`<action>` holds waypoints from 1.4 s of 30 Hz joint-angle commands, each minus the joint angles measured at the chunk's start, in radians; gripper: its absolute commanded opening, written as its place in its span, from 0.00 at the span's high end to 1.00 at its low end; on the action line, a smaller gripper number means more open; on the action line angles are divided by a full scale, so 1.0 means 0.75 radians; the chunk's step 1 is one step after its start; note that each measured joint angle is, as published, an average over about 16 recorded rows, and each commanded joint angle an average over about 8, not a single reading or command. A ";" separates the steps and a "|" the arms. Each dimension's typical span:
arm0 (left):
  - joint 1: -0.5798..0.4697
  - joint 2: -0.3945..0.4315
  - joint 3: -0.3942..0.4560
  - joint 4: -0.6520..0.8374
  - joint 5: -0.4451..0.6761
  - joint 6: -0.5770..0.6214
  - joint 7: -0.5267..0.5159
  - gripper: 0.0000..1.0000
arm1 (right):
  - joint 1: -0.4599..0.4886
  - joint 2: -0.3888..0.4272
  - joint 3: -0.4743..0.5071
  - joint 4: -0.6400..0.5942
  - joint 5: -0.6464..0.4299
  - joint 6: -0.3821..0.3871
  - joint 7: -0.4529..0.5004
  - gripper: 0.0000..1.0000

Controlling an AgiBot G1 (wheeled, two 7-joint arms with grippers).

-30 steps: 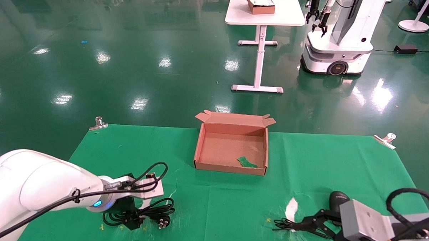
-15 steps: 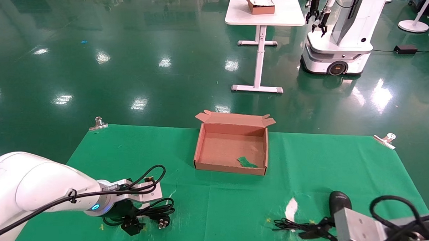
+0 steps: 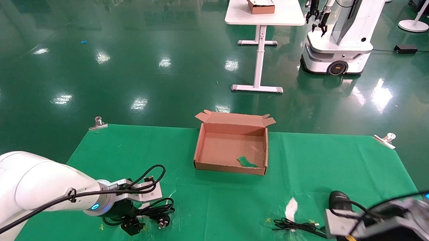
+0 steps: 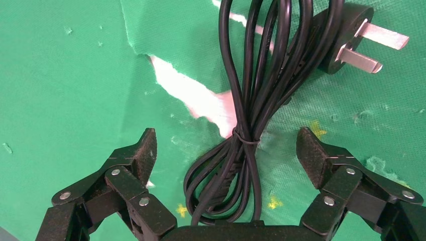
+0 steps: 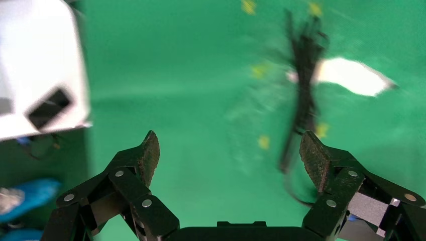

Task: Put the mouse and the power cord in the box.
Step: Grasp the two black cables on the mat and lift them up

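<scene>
A thin tie point(image 4: 247, 141) holds the loops tight at their middle, so the power cord point(image 3: 157, 210) will come up as one bundle, together with its plug, when I lift it.
The power cord point(image 3: 156, 211) lies coiled on the green cloth at the front left, its pronged plug point(image 4: 346, 42) farther out. My left gripper point(image 4: 228, 150) hangs low over it, open, a finger on each side of the tied bundle point(image 4: 248, 135), not touching it. The black mouse point(image 3: 339, 199) sits at the front right with its thin bundled wire point(image 3: 296, 224) beside it. My right arm point(image 3: 382, 220) covers the cloth just beside the mouse. My right gripper point(image 5: 228, 150) is open over bare cloth, the blurred wire point(image 5: 304, 100) near one finger. The brown box point(image 3: 230, 166) stands open mid-table.
A green scrap point(image 3: 247, 162) lies inside the box. Torn white patches point(image 3: 291, 207) show in the cloth. Metal clips point(image 3: 98, 123) point(image 3: 386, 140) hold its far corners. Far off stand a white table point(image 3: 264, 15) with another box and a second robot point(image 3: 340, 44).
My left gripper held still over the power cord. My right arm came farther in from the right, its wrist moving left, and turned, taking its fingers out of the head view.
</scene>
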 commanded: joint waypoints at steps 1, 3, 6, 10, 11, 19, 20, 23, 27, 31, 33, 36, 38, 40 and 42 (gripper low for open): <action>0.000 0.000 0.000 0.000 0.000 0.000 0.000 0.00 | 0.047 -0.057 -0.035 -0.104 -0.068 0.014 -0.063 0.00; 0.000 0.000 0.000 0.001 0.000 0.000 0.000 0.00 | 0.085 -0.117 -0.054 -0.208 -0.109 0.045 -0.121 0.00; 0.000 0.000 0.000 0.001 0.000 0.000 0.001 0.00 | 0.134 -0.212 -0.079 -0.362 -0.160 0.100 -0.201 0.00; 0.000 0.000 0.000 0.001 0.000 0.000 0.001 0.00 | 0.174 -0.322 -0.101 -0.561 -0.203 0.178 -0.284 0.00; 0.000 0.000 0.000 0.001 0.000 0.000 0.001 0.00 | 0.181 -0.346 -0.106 -0.608 -0.211 0.197 -0.302 0.00; 0.000 0.000 0.000 0.001 0.000 0.000 0.001 0.00 | 0.239 -0.469 -0.114 -0.893 -0.235 0.317 -0.417 0.00; 0.000 0.000 0.000 0.001 0.000 0.000 0.001 0.12 | 0.246 -0.479 -0.114 -0.918 -0.236 0.329 -0.429 0.12; 0.000 0.000 0.000 0.002 -0.001 -0.001 0.001 0.50 | 0.260 -0.501 -0.111 -0.972 -0.236 0.354 -0.450 0.50; 0.000 0.000 0.000 0.002 -0.001 -0.001 0.001 1.00 | 0.267 -0.511 -0.110 -0.997 -0.235 0.366 -0.457 1.00; 0.000 0.000 0.000 0.002 -0.001 -0.001 0.001 1.00 | 0.264 -0.504 -0.110 -0.982 -0.233 0.359 -0.452 1.00; 0.000 0.000 0.000 0.002 -0.001 -0.001 0.001 1.00 | 0.262 -0.501 -0.110 -0.975 -0.233 0.356 -0.450 1.00; 0.000 0.000 0.000 0.002 -0.001 -0.001 0.001 1.00 | 0.259 -0.497 -0.110 -0.965 -0.232 0.352 -0.448 1.00; 0.000 0.000 0.000 0.002 -0.001 -0.001 0.001 1.00 | 0.258 -0.495 -0.110 -0.960 -0.232 0.350 -0.446 1.00; 0.000 0.000 0.000 0.002 -0.001 -0.001 0.001 1.00 | 0.256 -0.493 -0.110 -0.956 -0.232 0.348 -0.445 1.00; 0.000 0.000 0.000 0.002 -0.001 -0.001 0.001 1.00 | 0.255 -0.491 -0.110 -0.952 -0.232 0.346 -0.444 1.00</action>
